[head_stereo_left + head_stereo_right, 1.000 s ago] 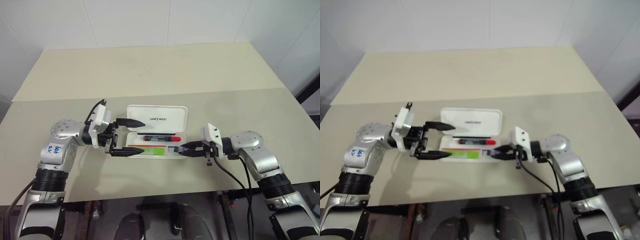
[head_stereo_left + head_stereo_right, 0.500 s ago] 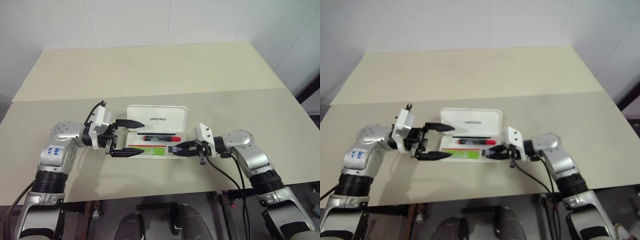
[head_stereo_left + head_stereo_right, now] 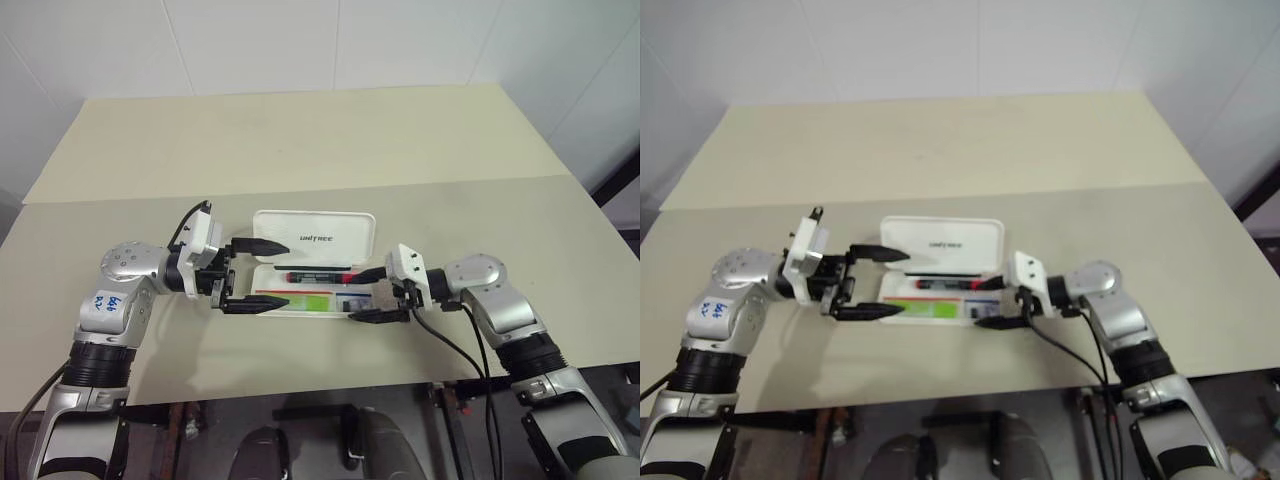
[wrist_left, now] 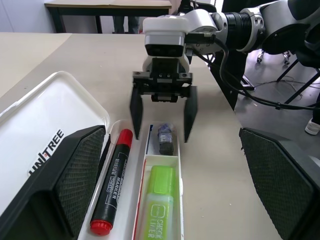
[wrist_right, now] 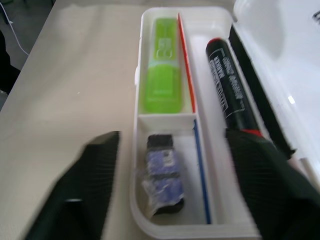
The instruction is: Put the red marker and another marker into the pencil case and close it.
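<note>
The tray's end point(image 3: 357, 298) is straddled by my right gripper where the lid must land. Next, I move that gripper back out of the way before my left gripper tips the lid over.
The white pencil case point(image 3: 345, 228) lies open on the table, its lid with "UNITREE" lettering folded back on the far side. In its tray the red marker point(image 3: 320, 274) lies in the far slot. The other marker, bright green point(image 3: 310, 301), lies in the near slot. My left gripper point(image 3: 288, 275) is open at the case's left end, one finger over the lid and one along the near rim. At the case's right end my right gripper point(image 3: 355, 297) is open, its fingers straddling that end of the tray. The wrist views show the red marker point(image 4: 112, 185) and the green marker point(image 5: 165, 75) close up.
A small dark blue item point(image 5: 162, 172) sits in the tray's near right pocket, between my right fingers. The table's front edge point(image 3: 300, 385) runs close below both arms. A seam point(image 3: 300, 190) crosses the tabletop behind the case. A black cable point(image 3: 450, 345) hangs from my right wrist.
My right gripper, shut until half a second ago, has opened wide at the case's right end. The left gripper and both markers have stayed as they were.
</note>
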Robot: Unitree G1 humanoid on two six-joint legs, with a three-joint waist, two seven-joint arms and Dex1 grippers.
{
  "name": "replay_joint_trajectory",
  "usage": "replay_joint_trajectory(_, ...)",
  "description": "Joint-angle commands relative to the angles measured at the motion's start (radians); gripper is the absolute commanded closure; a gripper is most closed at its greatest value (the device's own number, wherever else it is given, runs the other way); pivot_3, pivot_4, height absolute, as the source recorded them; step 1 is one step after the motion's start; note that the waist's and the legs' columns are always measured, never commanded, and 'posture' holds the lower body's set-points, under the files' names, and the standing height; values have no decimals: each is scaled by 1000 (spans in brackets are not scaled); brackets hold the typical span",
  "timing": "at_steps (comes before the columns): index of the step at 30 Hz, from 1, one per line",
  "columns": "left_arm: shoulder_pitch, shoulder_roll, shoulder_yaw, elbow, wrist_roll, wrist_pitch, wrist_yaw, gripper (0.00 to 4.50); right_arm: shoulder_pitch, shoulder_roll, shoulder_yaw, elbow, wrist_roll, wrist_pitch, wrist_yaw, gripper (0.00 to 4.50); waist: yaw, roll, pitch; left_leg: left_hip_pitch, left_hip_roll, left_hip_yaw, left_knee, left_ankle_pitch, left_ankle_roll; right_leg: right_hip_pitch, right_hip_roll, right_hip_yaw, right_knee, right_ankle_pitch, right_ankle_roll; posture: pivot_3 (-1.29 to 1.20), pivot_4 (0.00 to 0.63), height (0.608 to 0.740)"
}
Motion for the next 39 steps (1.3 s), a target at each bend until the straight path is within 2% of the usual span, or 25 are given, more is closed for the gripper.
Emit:
replay_joint_trajectory(1, -25, 1, 11, 1, 1, -14, 3, 0, -29, -8, -38, -86, 44, 2, 2, 43, 1, 0, 0, 0, 0, 0, 0, 0, 0, 0, 0, 0, 0, 0, 0, 0, 150, 740)
replay_joint_trajectory(5, -29, 1, 12, 10, 2, -16, 5, 0, -5, -27, -81, -208, 110, 59, -17, 43, 2, 0, 0, 0, 0, 0, 0, 0, 0, 0, 0, 0, 0, 0, 0, 0, 150, 740)
replay_joint_trajectory(8, -22, -2, 29, 11, -7, -11, 24, 0, 47, -66, -165, -329, 181, 128, -66, 43, 4, 0, 0, -1, 1, 0, -1, -1, 0, -1, -1, 0, 0, 0, 0, 0, 150, 740)
replay_joint_trajectory(12, -8, -1, 55, 9, -20, -6, 49, 0, 120, -119, -242, -393, 218, 158, -104, 43, 5, 0, 0, -1, 1, 0, -1, -2, 1, 0, -1, 0, -2, 0, 0, 0, 150, 740)
replay_joint_trajectory(19, 65, 33, 128, 16, -24, -7, 75, 0, 253, -240, -400, -341, 203, 79, -135, 43, -1, -1, 0, 0, 0, 2, -2, -2, 2, 0, 0, 0, -3, 0, 1, 0, 150, 740)
replay_joint_trajectory(27, 147, 43, 181, -2, -30, -24, 82, 0, 310, -253, -444, -348, 219, 60, -175, 43, 3, -2, 1, 1, 2, 2, -2, -3, -1, -1, 0, 0, -3, -1, -1, 0, 150, 740)
replay_joint_trajectory(28, 148, 41, 183, -1, -30, -26, 83, 393, 313, -253, -441, -352, 221, 59, -178, 0, 3, -2, 1, 0, 2, 2, -2, -3, -1, -1, -1, 0, -3, -1, -1, 0, 150, 740)
replay_joint_trajectory(30, 149, 36, 188, 1, -26, -43, 81, 901, 320, -250, -435, -364, 225, 59, -183, 0, 3, -2, 1, 0, 2, 2, -2, -3, -1, -1, -1, 0, -4, -1, 0, 0, 150, 740)
replay_joint_trajectory(31, 147, 33, 192, 5, -25, -52, 83, 1357, 319, -248, -431, -368, 226, 60, -186, 0, 3, -2, 1, 0, 2, 2, -2, -3, 0, -1, -1, 0, -4, -1, 0, 0, 150, 740)
replay_joint_trajectory(39, 148, 26, 199, 2, -42, -57, 97, 3990, 323, -251, -409, -362, 220, 43, -183, 0, 2, -2, 1, 0, 2, 2, -2, -3, 0, -1, -1, 0, -4, -1, 0, 0, 150, 740)
